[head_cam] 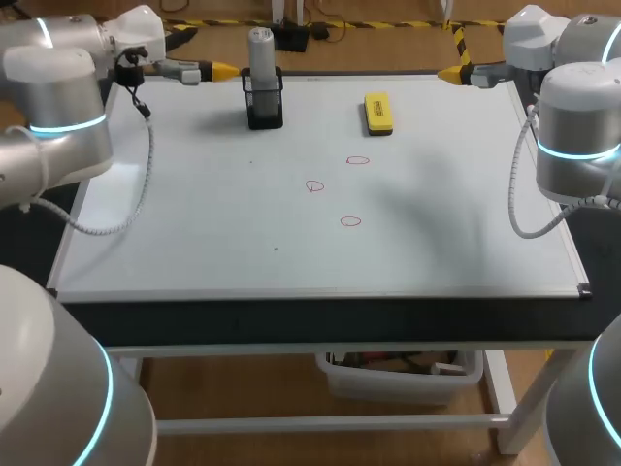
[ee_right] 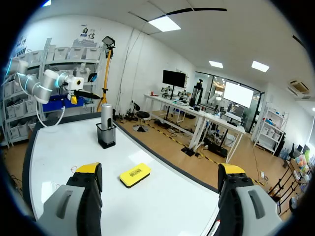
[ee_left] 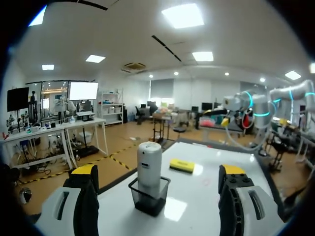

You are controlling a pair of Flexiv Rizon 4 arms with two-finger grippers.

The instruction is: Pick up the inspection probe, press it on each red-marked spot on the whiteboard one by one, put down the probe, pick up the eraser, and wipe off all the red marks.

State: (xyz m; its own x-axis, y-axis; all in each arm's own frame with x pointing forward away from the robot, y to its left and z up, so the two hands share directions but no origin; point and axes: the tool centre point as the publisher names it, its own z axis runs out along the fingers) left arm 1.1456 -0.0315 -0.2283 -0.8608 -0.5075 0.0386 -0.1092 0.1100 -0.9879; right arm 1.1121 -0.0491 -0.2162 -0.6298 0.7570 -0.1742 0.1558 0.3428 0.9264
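My gripper will wipe the middle red circle (head_cam: 314, 185) with the eraser. The circle's outline will come off but leave a faint trace, because a small tick (head_cam: 311, 189) crosses the circle.
A grey cylindrical probe (head_cam: 260, 49) stands upright in a black holder (head_cam: 264, 102) at the back of the whiteboard (head_cam: 194, 223). A yellow eraser (head_cam: 377, 113) lies to its right. Three small red circles (head_cam: 314, 185) (head_cam: 358, 160) (head_cam: 350, 221) mark the board's middle. My left gripper (head_cam: 225, 71) is open at the back left, just left of the probe (ee_left: 149, 164), which stands ahead between its fingers in the wrist view. My right gripper (head_cam: 448, 73) is open at the back right corner; ahead of it lie the eraser (ee_right: 135, 174) and the probe (ee_right: 106, 120).
The whiteboard covers most of the tabletop, leaving a black border bare; its front edge (head_cam: 320, 296) runs across the view. A grey cable (head_cam: 146, 184) hangs from my left arm over the board's left side, another (head_cam: 519, 209) from my right arm at the right edge.
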